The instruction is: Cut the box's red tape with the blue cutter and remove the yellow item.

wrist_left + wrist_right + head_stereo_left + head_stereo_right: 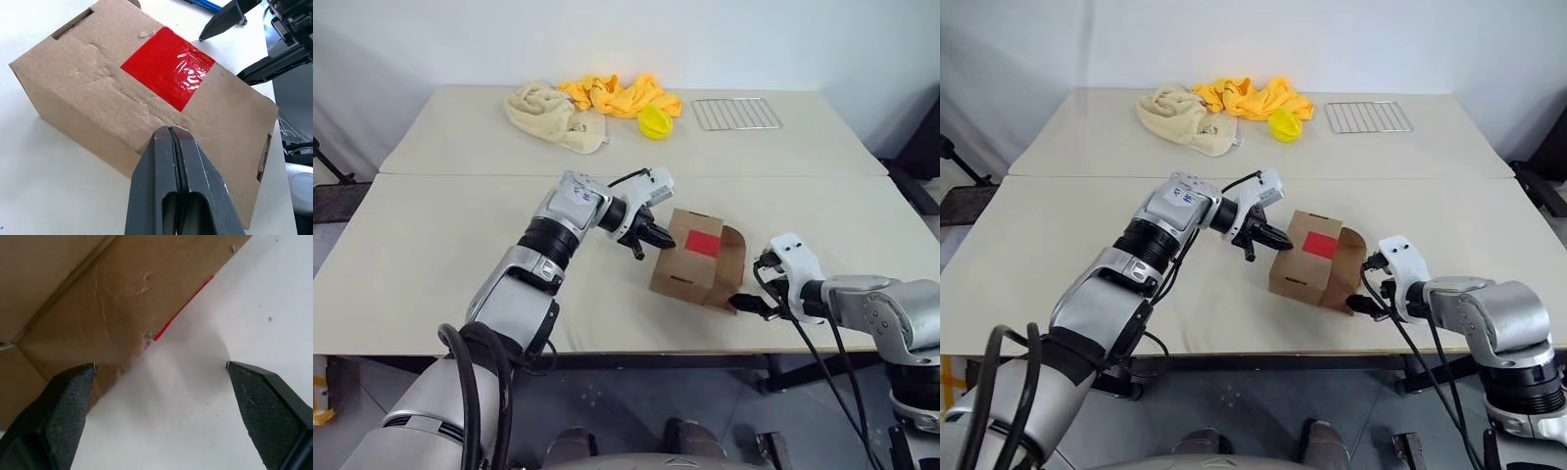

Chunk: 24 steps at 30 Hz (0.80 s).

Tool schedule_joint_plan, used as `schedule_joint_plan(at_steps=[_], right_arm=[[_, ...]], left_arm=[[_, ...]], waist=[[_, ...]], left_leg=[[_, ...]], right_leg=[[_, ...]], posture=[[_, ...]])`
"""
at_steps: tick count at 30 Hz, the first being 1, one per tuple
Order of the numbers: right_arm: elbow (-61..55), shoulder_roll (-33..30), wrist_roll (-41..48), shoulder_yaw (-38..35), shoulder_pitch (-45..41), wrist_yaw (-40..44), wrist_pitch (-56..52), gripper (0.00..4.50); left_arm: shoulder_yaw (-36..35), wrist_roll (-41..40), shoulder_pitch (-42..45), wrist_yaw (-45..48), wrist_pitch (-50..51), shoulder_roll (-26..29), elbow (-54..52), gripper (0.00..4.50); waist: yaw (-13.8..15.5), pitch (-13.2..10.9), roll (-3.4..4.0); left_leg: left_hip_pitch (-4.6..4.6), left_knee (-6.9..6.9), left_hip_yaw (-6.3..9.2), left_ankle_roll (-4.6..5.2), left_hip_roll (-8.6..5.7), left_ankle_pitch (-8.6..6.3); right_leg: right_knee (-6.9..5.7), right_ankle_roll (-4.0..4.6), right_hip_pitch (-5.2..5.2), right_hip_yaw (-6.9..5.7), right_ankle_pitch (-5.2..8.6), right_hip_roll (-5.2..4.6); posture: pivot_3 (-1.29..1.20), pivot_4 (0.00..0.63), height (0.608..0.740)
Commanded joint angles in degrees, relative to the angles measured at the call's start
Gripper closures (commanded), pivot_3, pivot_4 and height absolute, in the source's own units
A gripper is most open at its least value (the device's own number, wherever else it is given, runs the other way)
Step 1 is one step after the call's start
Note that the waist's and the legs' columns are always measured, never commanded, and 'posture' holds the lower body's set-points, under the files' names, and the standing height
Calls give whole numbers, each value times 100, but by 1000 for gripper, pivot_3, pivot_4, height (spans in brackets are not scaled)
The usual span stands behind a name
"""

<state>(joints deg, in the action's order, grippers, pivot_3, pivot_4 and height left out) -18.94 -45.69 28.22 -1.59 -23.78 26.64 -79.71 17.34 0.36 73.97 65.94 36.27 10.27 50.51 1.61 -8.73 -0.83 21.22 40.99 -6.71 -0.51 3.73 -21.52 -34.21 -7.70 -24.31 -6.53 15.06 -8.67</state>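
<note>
The box's brown flap [732, 258] is standing free and shows a parted red tape edge [183, 308], so when I pull, it will swing the box's lid open with it.
The brown box [690, 269] lies near the table's front edge, with the square of red tape [703, 243] on its upper face. A flap stands out at its right end. My left gripper [646, 238] is shut and empty, its tips [168, 131] close against the box's left upper edge, just short of the tape [168, 66]. My right gripper [744, 302] is open by the box's right front corner, with bare table between its fingers [63, 406]. A short length of the blue cutter [205, 5] lies on the table beyond the box. The yellow item is hidden.
At the back of the table lie a beige towel [548, 113], a yellow-orange cloth [617, 95], a lemon-yellow ribbed ball [654, 121] and a wire rack [734, 113]. A seam [460, 175] runs across the table behind the box.
</note>
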Motion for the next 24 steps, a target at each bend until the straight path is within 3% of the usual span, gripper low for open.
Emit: schedule_joint_plan(at_steps=[1, 8, 14, 24], right_arm=[[161, -336, -227, 283, 268, 95, 190, 35], [449, 131, 329, -698, -245, 308, -50, 35], [1479, 614, 600, -1491, -803, 342, -434, 35], [3050, 1126, 621, -1672, -1249, 509, -51, 35]], left_arm=[[140, 182, -114, -114, 113, -34, 144, 4500], [96, 184, -95, -158, 78, -57, 205, 4500], [83, 189, -84, -154, 42, -76, 226, 4500], [130, 206, -98, -41, 61, -11, 162, 4500]], waist=[[-2, 0, 0], [-8, 0, -1], [-1, -3, 5], [-49, -1, 6]], left_leg=[[0, 0, -1, 2, 0, -1], [2, 2, -2, 6, 0, -4], [3, 2, -4, 6, 0, -4], [-4, 2, -11, 6, 0, -4]], right_leg=[[4, -1, 2, 0, -1, 0], [13, -8, 5, -1, -8, 0], [13, -10, 4, -1, -11, 0], [12, -18, 4, 5, -17, 1]], posture=[[0, 150, 740], [0, 150, 740], [0, 150, 740], [0, 150, 740]])
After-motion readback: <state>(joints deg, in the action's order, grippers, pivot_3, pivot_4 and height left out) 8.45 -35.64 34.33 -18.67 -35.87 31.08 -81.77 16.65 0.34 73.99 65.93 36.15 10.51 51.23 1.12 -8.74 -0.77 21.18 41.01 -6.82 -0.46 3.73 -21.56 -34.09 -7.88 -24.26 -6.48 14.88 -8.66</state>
